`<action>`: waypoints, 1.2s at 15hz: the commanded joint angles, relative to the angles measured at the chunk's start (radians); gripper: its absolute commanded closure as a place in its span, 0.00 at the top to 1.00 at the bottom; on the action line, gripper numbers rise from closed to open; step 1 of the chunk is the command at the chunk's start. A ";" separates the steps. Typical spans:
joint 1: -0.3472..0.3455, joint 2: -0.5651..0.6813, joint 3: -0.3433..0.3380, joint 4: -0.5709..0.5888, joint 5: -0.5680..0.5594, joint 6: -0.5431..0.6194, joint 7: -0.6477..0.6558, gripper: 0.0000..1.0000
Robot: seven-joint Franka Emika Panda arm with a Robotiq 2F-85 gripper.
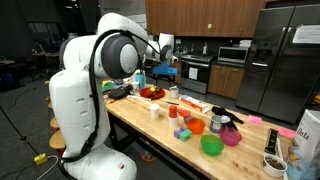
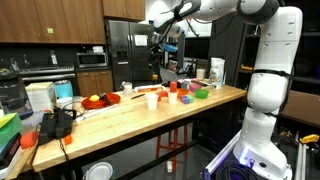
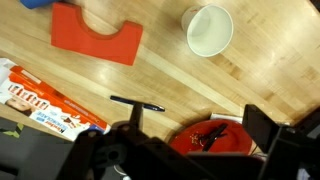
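My open gripper should swing back and go down to the cup's rim [image 3: 209, 30], because it is hovering by the red plate [image 3: 212, 136], well away from the white cup.
My gripper [image 3: 198, 122] is open and empty, held well above the wooden table [image 3: 160, 70]. It also shows in both exterior views [image 1: 166, 66] [image 2: 166, 55]. Right below it lies a red plate [image 3: 215, 142] with a small dark object on it. A black pen [image 3: 137, 103] lies next to the plate. Further off are a white cup [image 3: 208, 30], an orange-red notched block [image 3: 95, 40] and a snack packet [image 3: 40, 105].
On the long table [image 1: 150, 130] stand a red plate with food [image 1: 150, 93], a white cup [image 1: 154, 112], orange [image 1: 196, 126], green [image 1: 211, 145] and pink [image 1: 231, 137] bowls, a metal cup [image 1: 219, 122] and a bag [image 1: 305, 135]. A fridge [image 1: 285, 60] and counters stand behind.
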 commanded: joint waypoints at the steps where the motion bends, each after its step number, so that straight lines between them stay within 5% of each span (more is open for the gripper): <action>1: -0.023 -0.013 0.024 0.017 0.036 -0.144 -0.061 1.00; 7: -0.016 -0.216 0.038 -0.078 -0.065 -0.511 0.182 1.00; 15: -0.012 -0.233 0.036 -0.052 -0.086 -0.546 0.198 1.00; 18: -0.028 -0.133 0.009 0.039 -0.079 -0.583 0.141 1.00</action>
